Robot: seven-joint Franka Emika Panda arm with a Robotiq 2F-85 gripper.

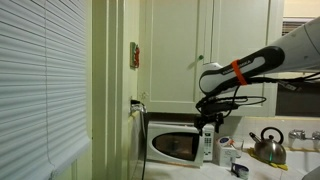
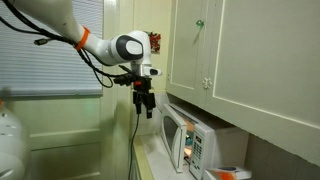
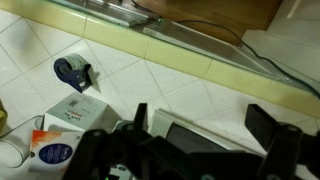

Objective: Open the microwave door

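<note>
The microwave door (image 2: 172,132) stands ajar from the microwave's body, so the robot's gripper keeps moving toward the gap (image 2: 187,133), closing its fingers, until their ends reach behind the door.
The small white microwave stands on the counter under cream cabinets. Its door (image 1: 173,146), white-framed with a dark glass window, is slightly ajar. It also shows in an exterior view (image 2: 179,138), seen at an angle. My gripper (image 1: 210,118) hangs in front of the microwave, higher than its top, fingers pointing down. It appears in an exterior view (image 2: 146,105) above and in front of the microwave's near corner. In the wrist view the gripper (image 3: 205,125) is open and empty, with a white edge of the microwave (image 3: 165,122) between the fingers.
A narrow white button panel (image 1: 207,146) sits beside the door. A metal kettle (image 1: 268,145) and small items stand on the counter. Cabinet doors (image 2: 240,50) hang overhead. In the wrist view a blue tape dispenser (image 3: 72,72) and a box (image 3: 75,112) lie on white tiles.
</note>
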